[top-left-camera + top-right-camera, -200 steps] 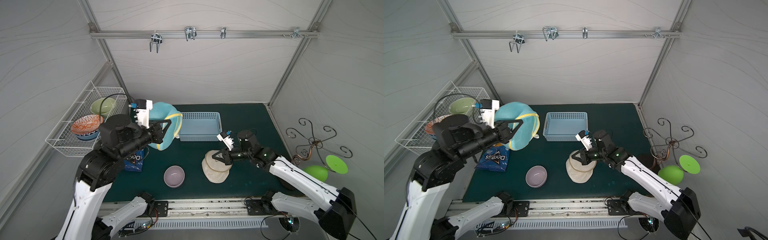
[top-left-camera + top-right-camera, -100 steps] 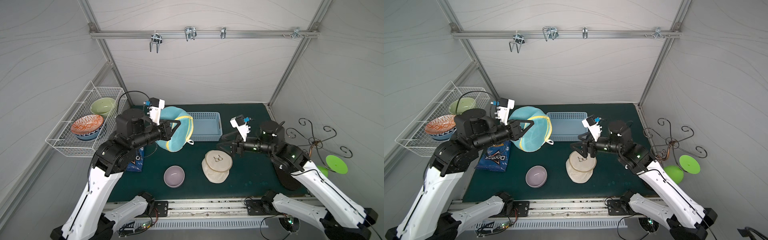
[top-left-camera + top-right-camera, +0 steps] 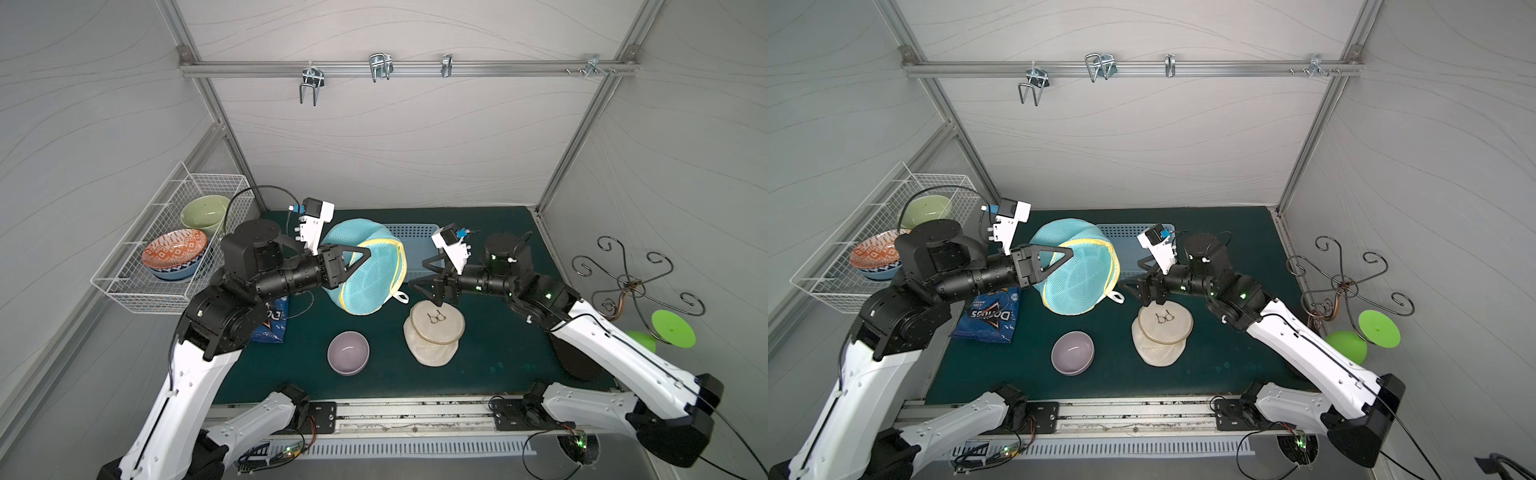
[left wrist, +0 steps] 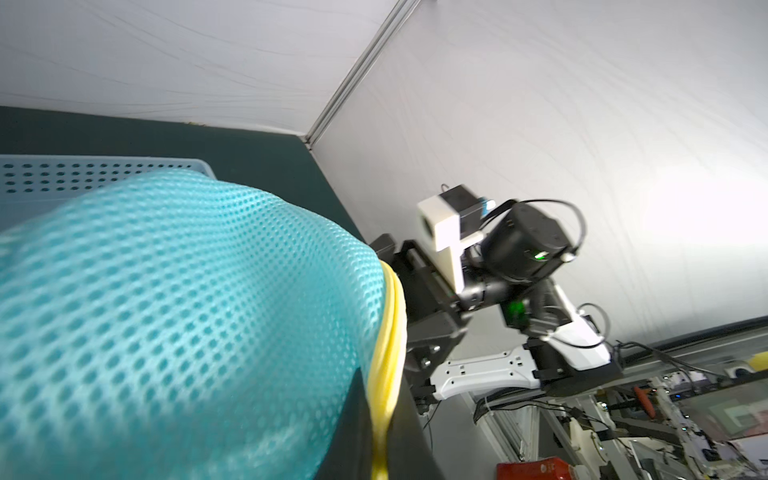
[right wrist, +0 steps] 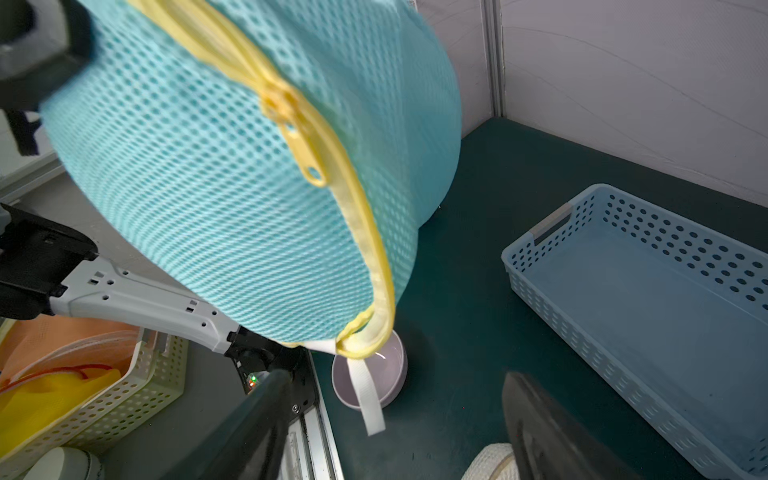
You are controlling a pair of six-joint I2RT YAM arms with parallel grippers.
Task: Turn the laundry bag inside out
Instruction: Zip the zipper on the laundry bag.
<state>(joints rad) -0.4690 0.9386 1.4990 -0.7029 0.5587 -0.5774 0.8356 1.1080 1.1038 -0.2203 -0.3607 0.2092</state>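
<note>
The laundry bag's yellow rim (image 3: 404, 264) is hanging short of my right gripper's open fingers. My left gripper should move the bag's rim (image 3: 397, 287) near the white loop into those fingers.
The laundry bag (image 3: 368, 278) (image 3: 1079, 278) is teal mesh with a yellow zipper edge, and it hangs in the air over the mat's back middle. My left gripper (image 3: 368, 251) (image 3: 1070, 250) (image 4: 384, 436) is shut on its yellow rim (image 4: 388, 340). In the right wrist view the laundry bag (image 5: 232, 174) takes up the upper left, with its zip pull (image 5: 309, 170) and a dangling white loop strap (image 5: 368, 399). My right gripper (image 3: 417, 274) (image 3: 1129, 273) (image 5: 399, 432) is open just to the right of the bag's lower edge, holding nothing.
A beige mesh pouch (image 3: 434, 336) with a small bra design (image 3: 436, 318) on it lies below the right gripper. A purple bowl (image 3: 348, 352) sits at the front, a blue basket (image 5: 648, 316) at the back, a chip bag (image 3: 990, 313) on the left. A wire rack (image 3: 124, 286) holds bowls.
The left arm carried the teal bag rightward toward the middle. The right gripper opened, left the beige pouch, rose and moved up beside the bag.
</note>
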